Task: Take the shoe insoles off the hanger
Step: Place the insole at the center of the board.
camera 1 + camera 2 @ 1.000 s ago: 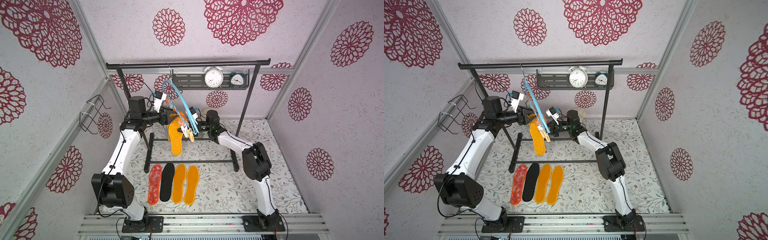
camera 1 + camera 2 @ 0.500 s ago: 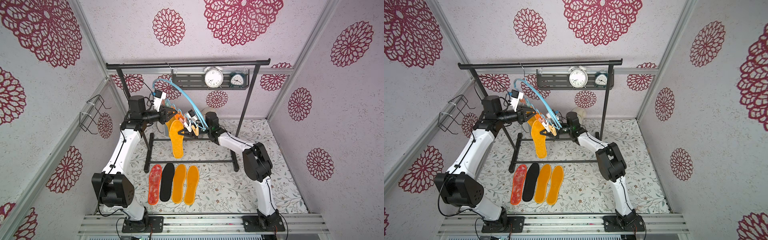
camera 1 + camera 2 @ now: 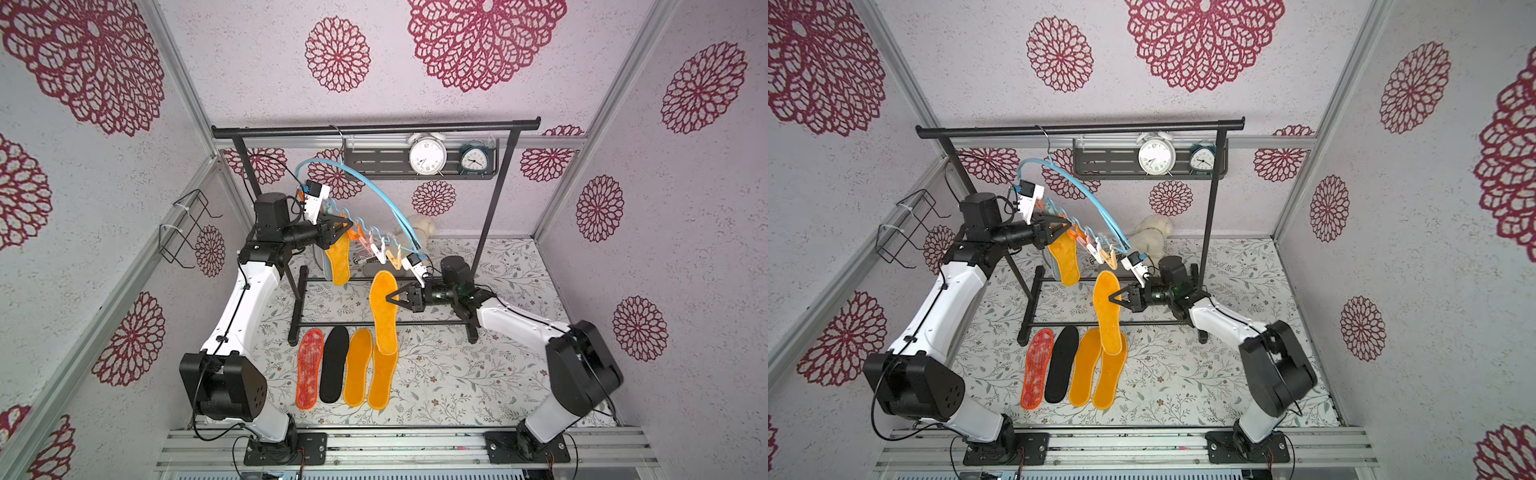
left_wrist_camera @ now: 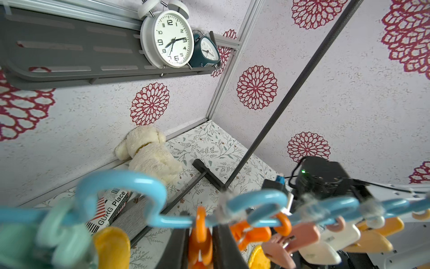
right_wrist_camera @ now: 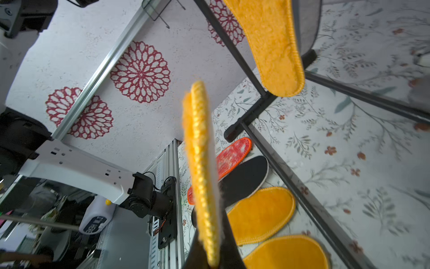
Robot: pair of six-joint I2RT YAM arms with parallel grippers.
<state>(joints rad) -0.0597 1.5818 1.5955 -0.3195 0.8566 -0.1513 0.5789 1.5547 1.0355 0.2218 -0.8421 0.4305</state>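
I keep going down with my right gripper, as the orange-yellow insole (image 3: 384, 321) is clear of the pegs, until I reach the open floor (image 3: 411, 374) next to the insole row and let go there.
The light-blue hanger (image 3: 374, 187) hangs by its hook from the black rack's top bar, its pegs (image 3: 380, 251) in a sagging row. My left gripper (image 3: 347, 230) is shut on an orange peg (image 4: 200, 242); an orange-yellow insole (image 3: 338, 259) hangs below it, with a pale grey one (image 5: 307, 23) behind. My right gripper (image 3: 390, 298) is shut on another orange-yellow insole (image 3: 384, 311), which hangs clear of the pegs above the floor row. On the floor lie a red insole (image 3: 309, 368), a black one (image 3: 334, 363) and two orange-yellow ones (image 3: 358, 368).
The black garment rack (image 3: 490, 232) stands across the middle, its base bars on the floral floor. A shelf (image 3: 374, 160) with two clocks hangs at the back. A plush toy (image 3: 419, 226) and a printed box (image 4: 111, 209) lie behind. A wire basket (image 3: 187, 224) hangs on the left wall.
My left gripper has shut on the orange peg. The right gripper has moved right and down with its insole, away from the pegs. The hanger has swung round from edge-on to broadside.
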